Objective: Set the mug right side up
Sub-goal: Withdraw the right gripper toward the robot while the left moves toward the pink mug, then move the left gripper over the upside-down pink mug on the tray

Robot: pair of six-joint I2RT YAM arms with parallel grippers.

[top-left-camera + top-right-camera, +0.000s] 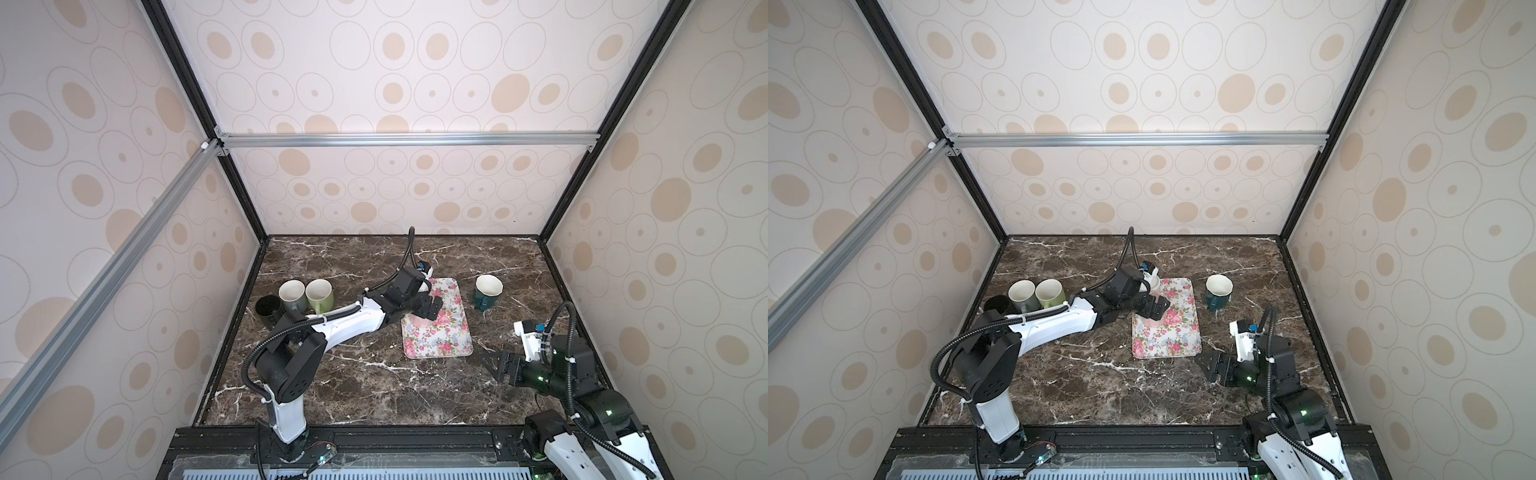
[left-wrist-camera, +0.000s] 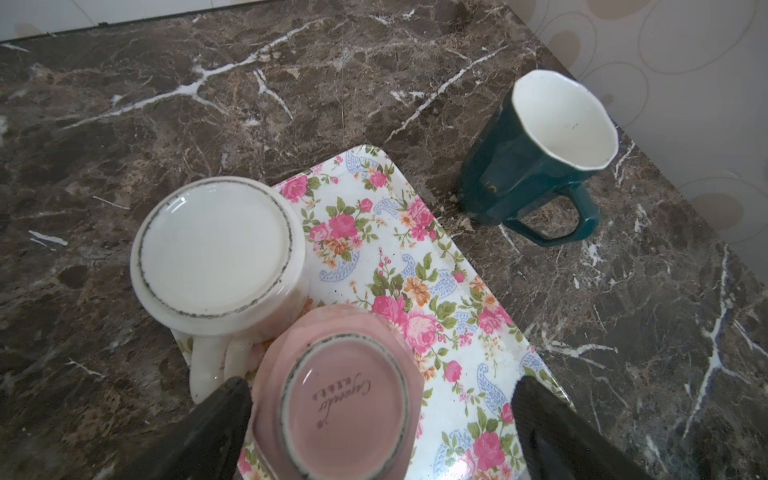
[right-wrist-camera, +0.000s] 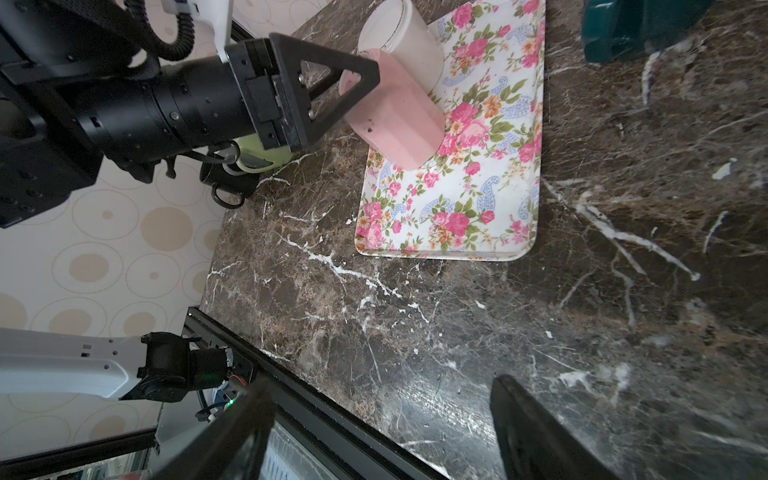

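The white mug's handle (image 2: 212, 364) is crowded by the pink mug, so my left gripper should move back to the tray's edge (image 1: 1133, 329) and push the pink mug aside from there.
A pink mug (image 2: 345, 395) stands upside down on the floral tray (image 2: 457, 291), its base facing up. A white mug (image 2: 216, 249) stands upside down beside it. My left gripper (image 2: 380, 386) is open and straddles the pink mug: one finger sits close against its side, the other stands well apart over the tray. In both top views the left gripper (image 1: 428, 309) (image 1: 1156, 309) covers most of the pink mug (image 1: 419, 322). The right gripper (image 1: 492, 363) (image 3: 378, 386) is open and holds nothing, low over the table at the front right.
A dark teal mug (image 1: 487, 293) stands upright to the right of the tray (image 1: 440, 340). At the left, a green mug (image 1: 319, 296), a grey mug (image 1: 293, 295) and a black mug (image 1: 269, 309) stand together by the left arm.
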